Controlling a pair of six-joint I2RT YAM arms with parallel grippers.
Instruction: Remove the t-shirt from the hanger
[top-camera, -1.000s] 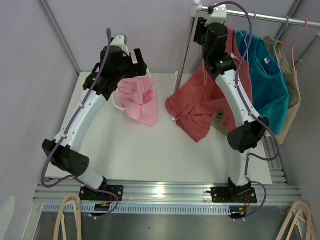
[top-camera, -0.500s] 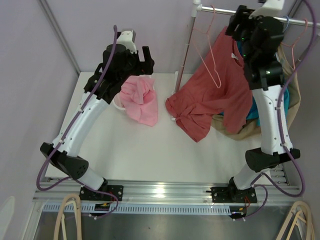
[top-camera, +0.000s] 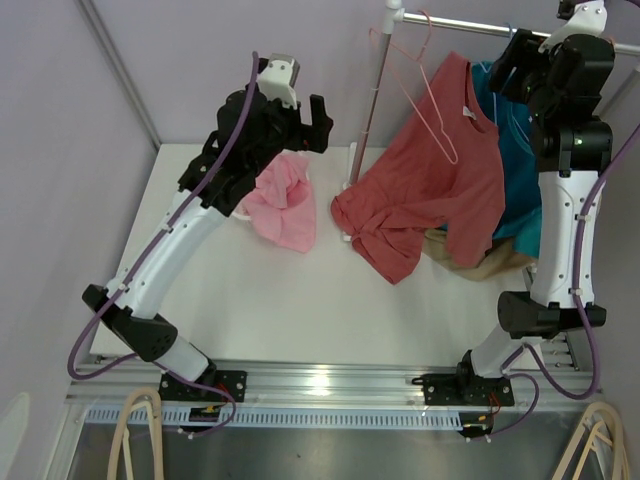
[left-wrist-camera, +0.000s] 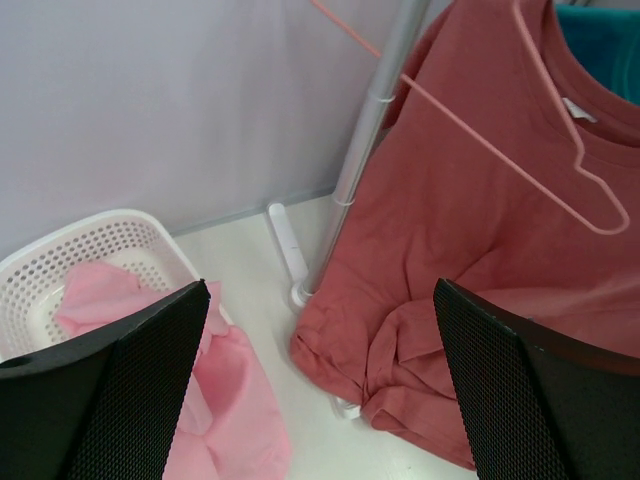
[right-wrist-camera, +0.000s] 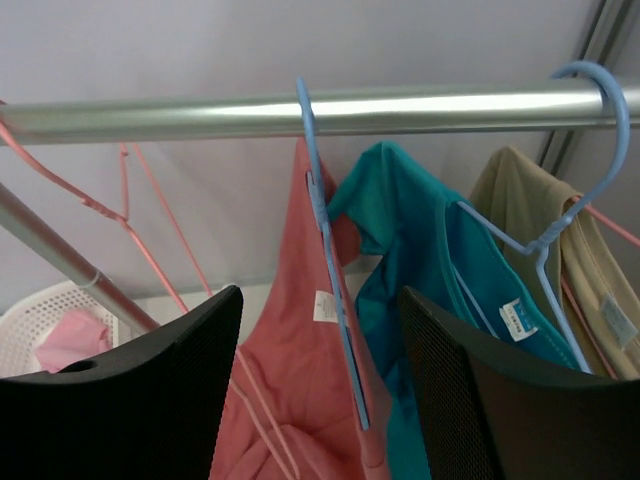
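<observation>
The red t-shirt (top-camera: 432, 170) will come along when the robot lifts the blue hanger (right-wrist-camera: 325, 220) off the rail, because the hanger runs into the t-shirt's collar.
A red t-shirt (top-camera: 432, 190) hangs from the rail (top-camera: 480, 27); its lower part is bunched on the table. A pink wire hanger (top-camera: 428, 92) hooks on the rail and lies across the shirt's front. In the right wrist view a thin blue hanger (right-wrist-camera: 330, 270) runs down into the red t-shirt's collar. My right gripper (top-camera: 515, 75) is open and empty, high by the rail, to the right of the shirt's collar. My left gripper (top-camera: 308, 122) is open and empty, raised above the basket and left of the rack pole (left-wrist-camera: 365, 160). The left wrist view shows the red shirt (left-wrist-camera: 480, 230) and pink hanger (left-wrist-camera: 560, 130).
A white basket (left-wrist-camera: 80, 245) with pink cloth (top-camera: 283, 205) spilling out stands at the back left. A teal shirt (right-wrist-camera: 430, 300) on a blue hanger (right-wrist-camera: 560, 220) and a beige garment (right-wrist-camera: 565, 240) hang right of the red shirt. The rack's foot (left-wrist-camera: 290, 250) rests on the table.
My right arm swung from in front of the red shirt to the right and up by the rail, uncovering shirt and pink hanger. My left arm rose and moved right toward the rack.
</observation>
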